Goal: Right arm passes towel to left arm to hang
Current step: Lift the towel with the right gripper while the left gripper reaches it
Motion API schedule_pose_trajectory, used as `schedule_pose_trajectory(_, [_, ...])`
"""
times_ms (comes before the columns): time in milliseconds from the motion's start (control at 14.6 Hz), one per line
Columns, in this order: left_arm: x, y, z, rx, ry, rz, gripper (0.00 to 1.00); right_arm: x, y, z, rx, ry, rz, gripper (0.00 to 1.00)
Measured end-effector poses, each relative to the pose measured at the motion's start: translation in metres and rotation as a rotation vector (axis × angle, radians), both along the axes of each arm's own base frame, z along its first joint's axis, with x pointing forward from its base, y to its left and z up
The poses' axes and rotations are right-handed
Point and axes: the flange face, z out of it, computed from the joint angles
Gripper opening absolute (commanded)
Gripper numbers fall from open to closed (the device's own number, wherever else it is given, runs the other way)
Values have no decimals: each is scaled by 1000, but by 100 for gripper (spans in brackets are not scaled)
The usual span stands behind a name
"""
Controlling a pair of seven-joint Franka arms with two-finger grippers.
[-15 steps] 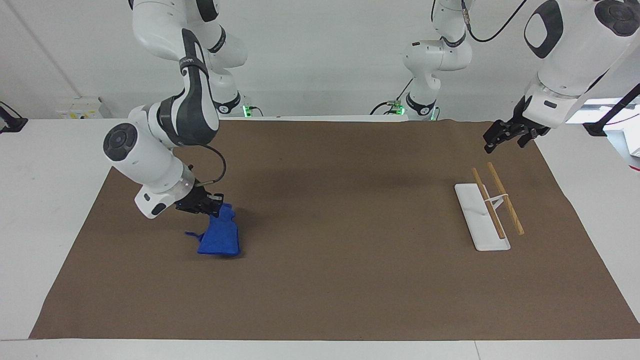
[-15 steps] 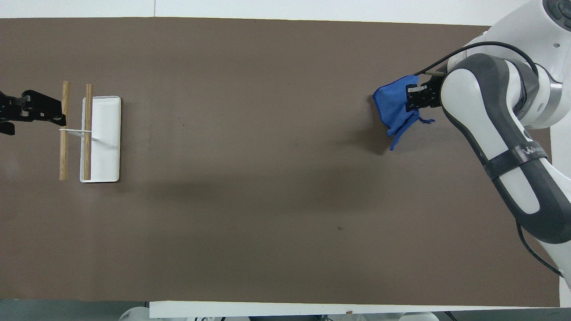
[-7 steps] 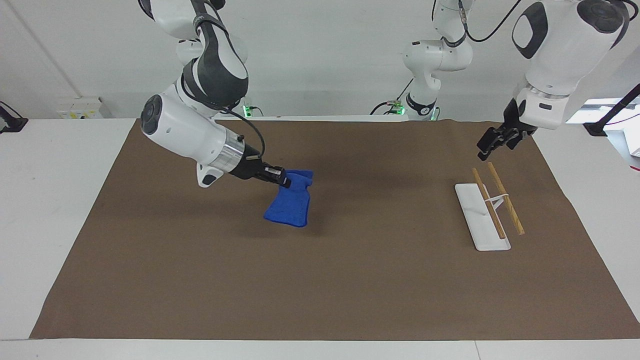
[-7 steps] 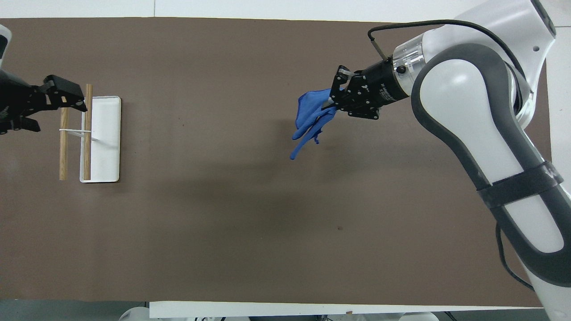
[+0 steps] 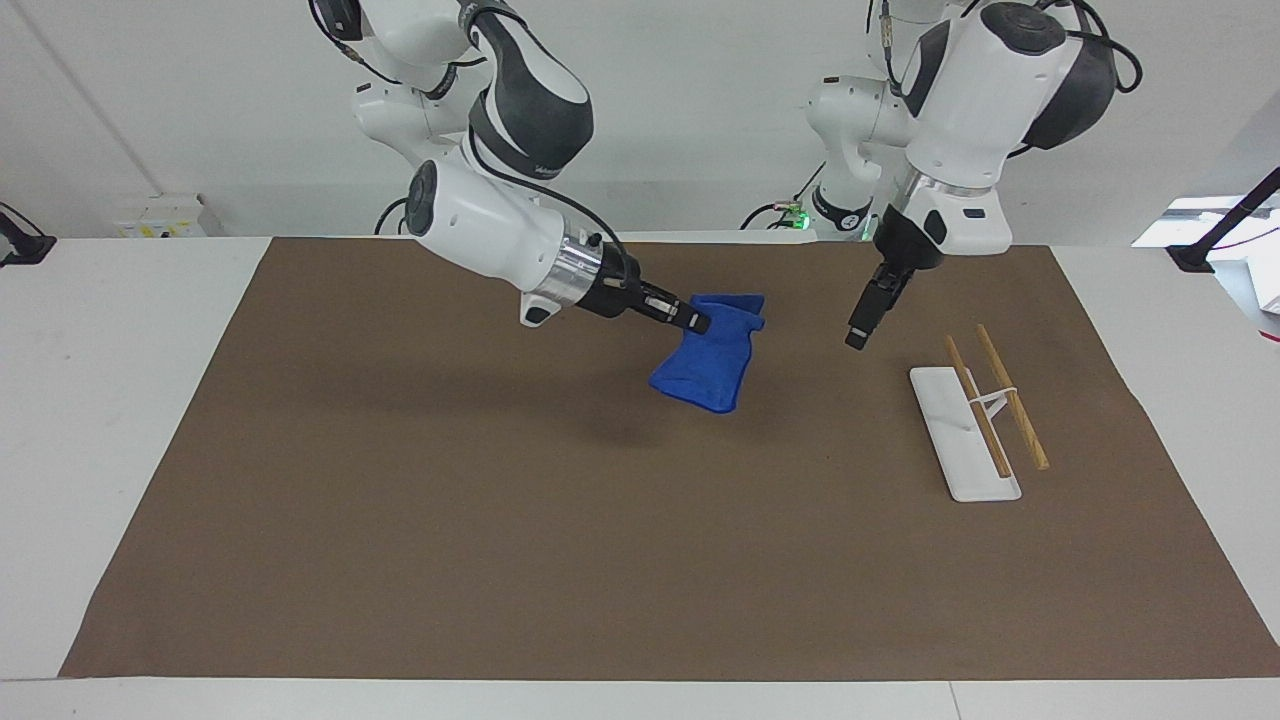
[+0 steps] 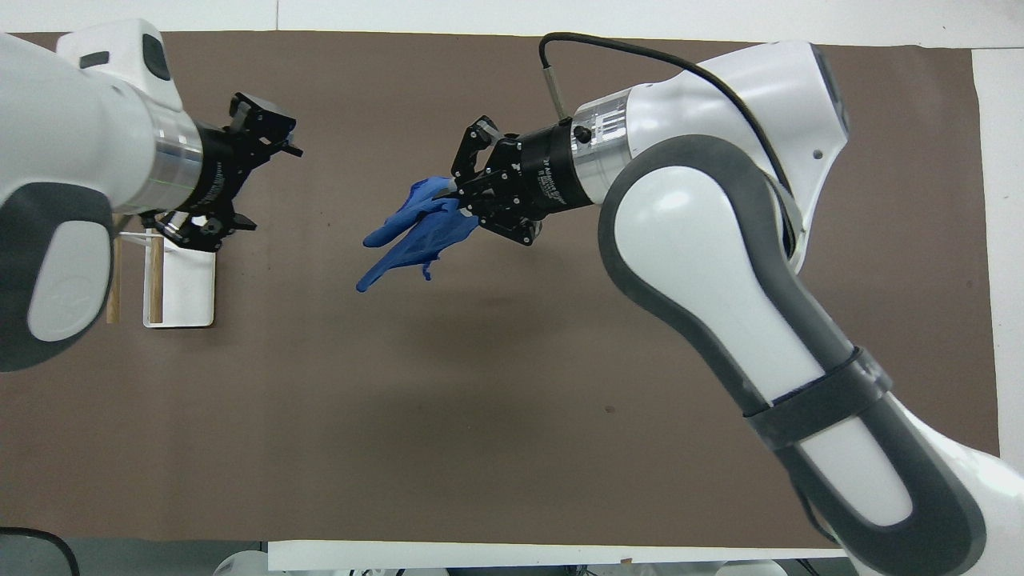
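The towel is hanging from my right gripper, a long way from the rack's rods, so next my left gripper takes the towel's free top corner between its fingers before my right gripper lets go.
My right gripper is shut on the top edge of the bright blue towel, which hangs from it in the air over the middle of the brown mat. In the overhead view the right gripper holds the towel with folds trailing toward the left arm's end. My left gripper points down over the mat between the towel and the rack, apart from the towel. In the overhead view the left gripper is open and empty.
A white rack base with two wooden rods stands on the brown mat toward the left arm's end. In the overhead view the left arm covers part of the rack.
My right gripper has carried the towel up from the right arm's end to over the mat's middle. My left gripper has swung from beside the rack toward the towel.
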Motion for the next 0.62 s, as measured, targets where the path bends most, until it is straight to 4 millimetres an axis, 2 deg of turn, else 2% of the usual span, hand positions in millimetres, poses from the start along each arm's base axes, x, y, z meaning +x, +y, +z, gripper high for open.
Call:
schedule_pose_trajectory(137, [-6,-21,-5,-38,27,73,84,-11,23,1,15,20,-28,1])
schedule_pose_trajectory(274, [-9,-26,-11,-43,48,97,82,-17,34,1,15,27,-28,1])
schedule_pose_trajectory(617, [-15,-16,-24,8,138,111,82,-16,32,0,13,29,-34,1])
